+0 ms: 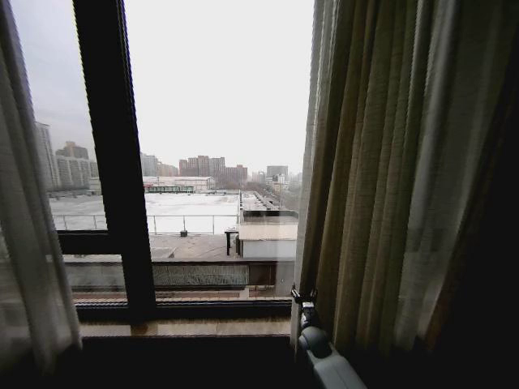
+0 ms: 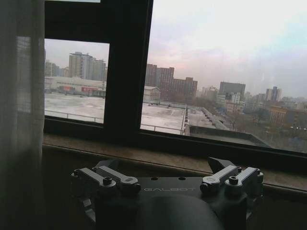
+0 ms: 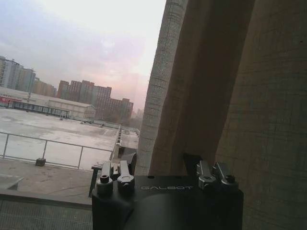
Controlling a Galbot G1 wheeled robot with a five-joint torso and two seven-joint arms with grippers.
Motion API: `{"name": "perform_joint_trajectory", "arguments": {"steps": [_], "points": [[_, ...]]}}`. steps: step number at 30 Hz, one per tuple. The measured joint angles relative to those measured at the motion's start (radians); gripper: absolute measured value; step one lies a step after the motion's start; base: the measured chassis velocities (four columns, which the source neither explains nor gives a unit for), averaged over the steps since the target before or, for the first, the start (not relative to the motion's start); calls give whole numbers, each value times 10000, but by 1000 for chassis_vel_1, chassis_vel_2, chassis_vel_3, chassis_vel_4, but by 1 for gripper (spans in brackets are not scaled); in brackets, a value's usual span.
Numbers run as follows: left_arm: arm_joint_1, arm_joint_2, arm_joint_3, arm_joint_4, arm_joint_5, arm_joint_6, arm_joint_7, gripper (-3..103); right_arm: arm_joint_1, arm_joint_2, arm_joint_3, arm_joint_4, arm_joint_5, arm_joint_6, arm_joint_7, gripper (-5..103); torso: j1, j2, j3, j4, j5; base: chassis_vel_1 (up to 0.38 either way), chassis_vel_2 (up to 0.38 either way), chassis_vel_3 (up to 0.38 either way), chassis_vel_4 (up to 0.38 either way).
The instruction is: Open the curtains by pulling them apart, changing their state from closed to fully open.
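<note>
The sill and glass (image 1: 278, 316) continue behind the beige curtain (image 1: 365, 186). I should expect more hidden window when I pull the curtain to the side.
The curtains stand apart, with the black-framed window bare between them. The left curtain (image 1: 28, 243) hangs at the far left; it also shows as a sheer panel (image 2: 21, 120) beside my left gripper (image 2: 164, 165), which is open, holds nothing and sits low in front of the sill. The right curtain (image 1: 389, 178) is bunched in beige pleats at the right. My right gripper (image 1: 302, 298) is low at that curtain's inner edge. Seen from its wrist, the right gripper (image 3: 159, 163) is open, and the edge fold of the right curtain (image 3: 158, 96) hangs straight between its fingers.
A thick black window post (image 1: 117, 162) stands left of centre. A wooden sill (image 1: 186, 327) runs along the bottom of the glass, with a dark wall below it. Outside are rooftops and distant buildings.
</note>
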Motion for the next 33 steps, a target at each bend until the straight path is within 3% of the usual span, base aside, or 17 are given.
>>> {"name": "perform_joint_trajectory", "arguments": {"steps": [2, 3, 5, 6, 8, 9, 11, 14, 17, 24, 33], "points": [[-1, 4, -2, 0, -1, -2, 0, 100, -34, 0, 10, 46, -7, -28, -72, 55, 0, 0, 0, 0, -1, 0, 0, 0, 0], [-1, 6, -3, 0, -1, -12, 0, 100, -84, 0, 25, 120, 0, -47, -170, 44, 0, 0, 0, -1, -1, 0, 0, 0, 0], [-1, 6, -4, 0, -1, -15, 0, 100, -113, 0, 38, 152, 20, -49, -237, 44, -1, 0, 0, -1, -1, 0, 0, 0, 0], [1, 2, -3, -6, -1, -19, 0, 100, -156, 0, 81, 190, 53, -54, -339, 33, 0, 1, 0, 0, -1, 0, 0, 0, 0], [1, 1, -4, -6, -2, -20, 0, 100, -168, 0, 109, 200, 64, -53, -369, 33, 0, 1, 0, -1, 0, 0, 0, 0, 0], [1, 1, -2, -6, -3, -23, 0, 100, -178, 0, 155, 207, 76, -54, -390, 22, 0, 1, 0, -1, -1, 0, 0, 0, 0], [1, 2, -2, -6, -3, -24, 0, 100, -181, 0, 172, 213, 81, -54, -392, 22, 0, 0, 0, -1, -1, 0, 0, 0, 0], [2, 10, -1, -6, -7, -28, -1, 100, -169, 0, 200, 214, 140, -54, -391, 7, 0, 1, 0, -1, 0, 0, 0, 0, 0], [6, 16, 1, -7, -10, -30, 0, 100, -166, 0, 202, 208, 168, -54, -381, 1, 0, 0, 0, 0, 0, 0, 0, 0, 0], [-1, 29, 21, 18, -16, -42, 0, 100, -275, 0, 247, 259, 176, 29, -406, 0, 0, 0, 0, 0, -1, 0, 0, 0, 0], [-24, 6, 128, 121, 1, -83, 4, 100, -545, 0, 584, 396, 280, 317, -1038, 0, 0, 1, 0, -1, -1, 0, 0, 0, 0]]}}
